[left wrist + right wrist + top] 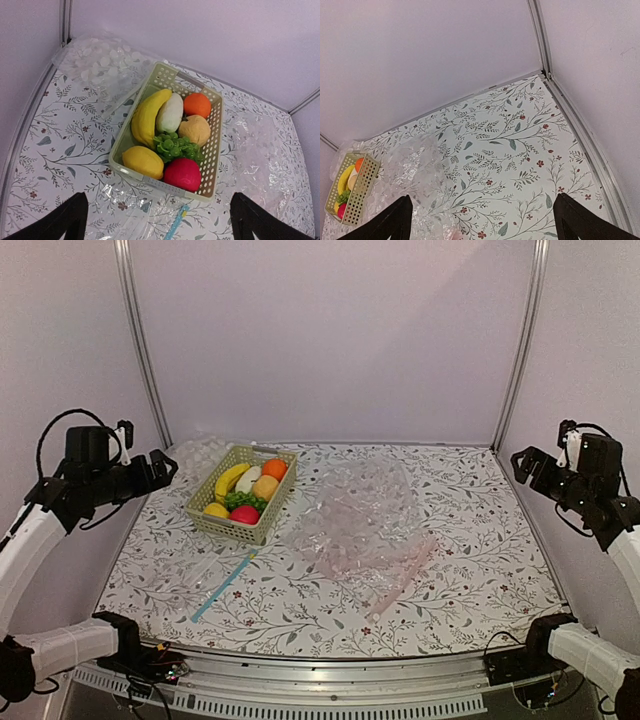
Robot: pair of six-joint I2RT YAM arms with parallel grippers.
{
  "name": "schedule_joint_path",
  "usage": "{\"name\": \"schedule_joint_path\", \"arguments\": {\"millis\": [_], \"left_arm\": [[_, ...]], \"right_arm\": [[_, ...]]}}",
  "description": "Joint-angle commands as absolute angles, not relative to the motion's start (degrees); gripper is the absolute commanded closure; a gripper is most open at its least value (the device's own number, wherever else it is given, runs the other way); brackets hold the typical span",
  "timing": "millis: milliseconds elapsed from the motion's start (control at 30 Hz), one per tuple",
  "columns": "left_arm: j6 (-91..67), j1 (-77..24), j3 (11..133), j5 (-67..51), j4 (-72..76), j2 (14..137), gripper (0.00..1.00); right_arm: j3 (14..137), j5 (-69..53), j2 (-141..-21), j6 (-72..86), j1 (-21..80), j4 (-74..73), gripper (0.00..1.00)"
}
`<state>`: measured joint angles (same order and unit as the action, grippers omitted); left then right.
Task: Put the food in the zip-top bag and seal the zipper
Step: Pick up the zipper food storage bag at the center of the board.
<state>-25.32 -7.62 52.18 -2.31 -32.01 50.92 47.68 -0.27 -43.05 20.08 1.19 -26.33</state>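
Observation:
The zip-top bag's edge is clear of the green basket, so my left gripper keeps going to that edge (304,549) until its open fingers are on both sides of it.
The food lies in a pale green basket (265,529) at the table's left: banana (146,116), white radish (170,112), orange (197,105), peach (195,130), grapes (175,146), lemon (142,161), red apple (182,174). The crinkly zip-top bag (360,520) lies flat right of the basket, its pink zipper (405,575) toward the front. My left gripper (163,466) is open and empty, raised left of the basket. My right gripper (522,462) is open and empty, raised at the far right, apart from the bag.
A flat clear bag with a blue strip (222,587) lies in front of the basket. A bubbly clear sheet (195,452) lies at the back left corner. Walls and metal rails enclose the floral-patterned table (480,540).

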Motion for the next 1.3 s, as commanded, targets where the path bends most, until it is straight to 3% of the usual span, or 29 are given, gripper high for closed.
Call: {"name": "schedule_joint_path", "arguments": {"millis": [0,200,367,633,833,867,933,1000,1200,1267], "left_arm": [[-30.43,-13.77,47.75,-3.48,-32.59,48.02,0.01],[-42.71,-29.23,35.92,-0.4,-18.51,46.94,0.0],[-46.37,-40.74,34.09,0.79,-6.42,56.8,0.0],[-55.59,-49.78,37.98,-5.9,12.52,80.41,0.01],[-59.22,-51.08,38.67,-5.56,17.19,86.49,0.01],[-59.42,-51.21,38.72,-5.46,17.49,87.13,0.04],[-59.61,-51.41,38.91,-5.19,17.6,88.69,0.23],[-59.92,-51.44,38.85,-4.64,17.72,90.2,0.34],[-61.64,-51.59,38.59,-2.9,20.14,93.07,0.46],[-61.63,-51.59,38.92,-2.92,21.23,93.77,0.56]], "right_arm": [[47.86,-12.33,-43.24,23.32,1.42,-24.98,0.01],[47.6,-17.66,-47.33,25.36,4.56,-28.21,0.08],[45.51,-13.32,-48.65,26.73,11.89,-27.57,0.08],[43.69,-12.2,-51.4,28.88,14.74,-24.94,0.07],[43.72,-12.75,-49.51,29.18,14.85,-24.07,0.07],[43.76,-12.9,-49.41,29.05,14.85,-24.04,0.07],[43.77,-13.27,-49.35,29.01,14.85,-24.06,0.07],[43.77,-13.72,-49.46,28.91,14.85,-24.0,0.07],[43.85,-15.15,-49.01,29.0,14.85,-23.66,0.07],[43.7,-15.12,-48.46,28.83,14.88,-23.72,0.07]]}}
